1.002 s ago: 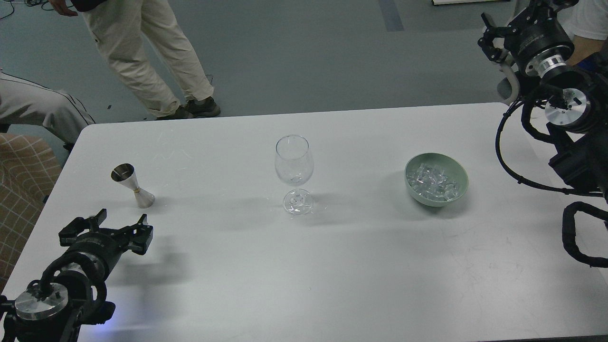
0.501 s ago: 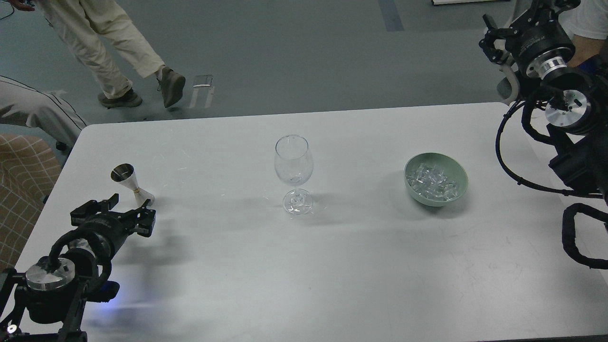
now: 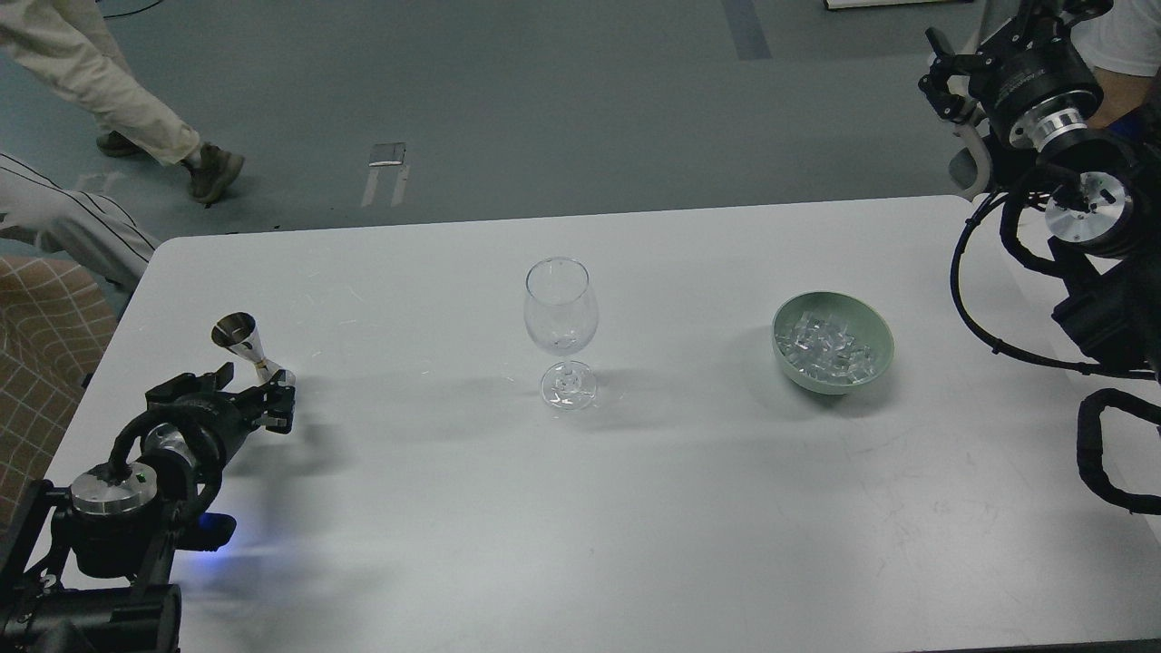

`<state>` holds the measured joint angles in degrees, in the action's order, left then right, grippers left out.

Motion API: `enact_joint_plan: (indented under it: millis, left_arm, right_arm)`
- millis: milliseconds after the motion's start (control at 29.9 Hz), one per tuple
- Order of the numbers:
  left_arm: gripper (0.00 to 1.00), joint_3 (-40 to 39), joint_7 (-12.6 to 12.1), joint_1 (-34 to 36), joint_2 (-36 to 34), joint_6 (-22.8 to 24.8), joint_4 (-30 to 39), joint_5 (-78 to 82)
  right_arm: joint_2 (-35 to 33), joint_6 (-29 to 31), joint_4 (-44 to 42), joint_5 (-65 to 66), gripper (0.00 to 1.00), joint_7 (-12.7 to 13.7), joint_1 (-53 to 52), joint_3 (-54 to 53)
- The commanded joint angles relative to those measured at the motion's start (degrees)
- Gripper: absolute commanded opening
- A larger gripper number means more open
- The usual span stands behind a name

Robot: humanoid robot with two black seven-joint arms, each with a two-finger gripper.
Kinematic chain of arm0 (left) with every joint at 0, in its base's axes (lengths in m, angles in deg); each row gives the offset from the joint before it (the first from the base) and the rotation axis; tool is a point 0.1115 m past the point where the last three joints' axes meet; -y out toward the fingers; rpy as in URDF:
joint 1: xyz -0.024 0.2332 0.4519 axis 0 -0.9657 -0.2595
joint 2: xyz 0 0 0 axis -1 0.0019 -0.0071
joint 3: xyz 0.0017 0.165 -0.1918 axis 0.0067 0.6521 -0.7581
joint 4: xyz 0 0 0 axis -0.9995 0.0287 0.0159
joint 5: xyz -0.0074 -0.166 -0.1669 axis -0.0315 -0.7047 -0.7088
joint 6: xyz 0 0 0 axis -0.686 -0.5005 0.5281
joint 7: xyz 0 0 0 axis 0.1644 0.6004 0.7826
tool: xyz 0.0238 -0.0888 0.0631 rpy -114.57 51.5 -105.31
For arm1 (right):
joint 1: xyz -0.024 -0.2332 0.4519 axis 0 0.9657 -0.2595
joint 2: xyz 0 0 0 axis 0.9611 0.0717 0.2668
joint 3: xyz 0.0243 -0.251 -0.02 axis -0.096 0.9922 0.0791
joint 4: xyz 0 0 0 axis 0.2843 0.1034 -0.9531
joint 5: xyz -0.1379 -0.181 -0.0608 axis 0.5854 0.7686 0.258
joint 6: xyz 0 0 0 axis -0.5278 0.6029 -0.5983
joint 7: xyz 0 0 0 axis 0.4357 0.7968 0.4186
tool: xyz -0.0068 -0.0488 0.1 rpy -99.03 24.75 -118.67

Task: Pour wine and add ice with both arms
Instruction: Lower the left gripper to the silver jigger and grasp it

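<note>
The jigger's opening [image 3: 233, 328] shows only the shine of steel, so the clear stemmed glass [image 3: 560, 308] should stay clear when I tip the jigger over it.
A clear stemmed glass [image 3: 560, 317] stands upright at the table's middle and looks empty. A small steel jigger [image 3: 243, 343] stands at the left; no wine can be made out in it. The ice [image 3: 827, 348] lies heaped in a pale green bowl [image 3: 869, 325] at the right. My left gripper [image 3: 245, 392] is open, low over the table, with its fingers just in front of the jigger's base and partly covering it. My right gripper [image 3: 943, 77] is raised beyond the table's far right corner, far from the bowl; its fingers look spread and empty.
The white table [image 3: 635, 508] has rounded far corners. A person walks on the grey floor at the far left [image 3: 136, 127]. A checked seat [image 3: 45, 345] stands by the table's left edge. My right arm's cables [image 3: 989, 336] hang over the table's right edge.
My left gripper has moved forward up to the jigger's base. My right arm has hardly moved. The person behind the table has walked off to the left.
</note>
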<state>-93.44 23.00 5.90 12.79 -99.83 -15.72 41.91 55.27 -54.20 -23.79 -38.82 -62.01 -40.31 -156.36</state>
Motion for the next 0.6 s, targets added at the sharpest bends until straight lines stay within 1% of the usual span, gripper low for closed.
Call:
enact_joint_plan:
  millis: [0,334,468,568]
  left_arm:
    - [0.59,0.1,-0.1,1.9,0.0,1.0,-2.5,0.0]
    - [0.51,0.1,0.0,5.4,0.3,1.9,-6.1,-0.1]
    - [0.48,0.1,0.1,7.5,0.4,5.2,-10.6,-0.1]
    - [0.47,0.1,0.1,8.5,0.4,5.7,-11.7,-0.3]
  right_arm:
    - [-0.1,-0.1,-0.2,0.0,1.00,0.0,0.2,0.0]
    - [-0.1,0.0,-0.3,0.0,1.00,0.0,0.2,0.1]
    - [-0.2,0.0,-0.3,0.0,1.00,0.0,0.0,0.0]
    - [-0.2,0.0,-0.3,0.0,1.00,0.0,-0.1,0.0]
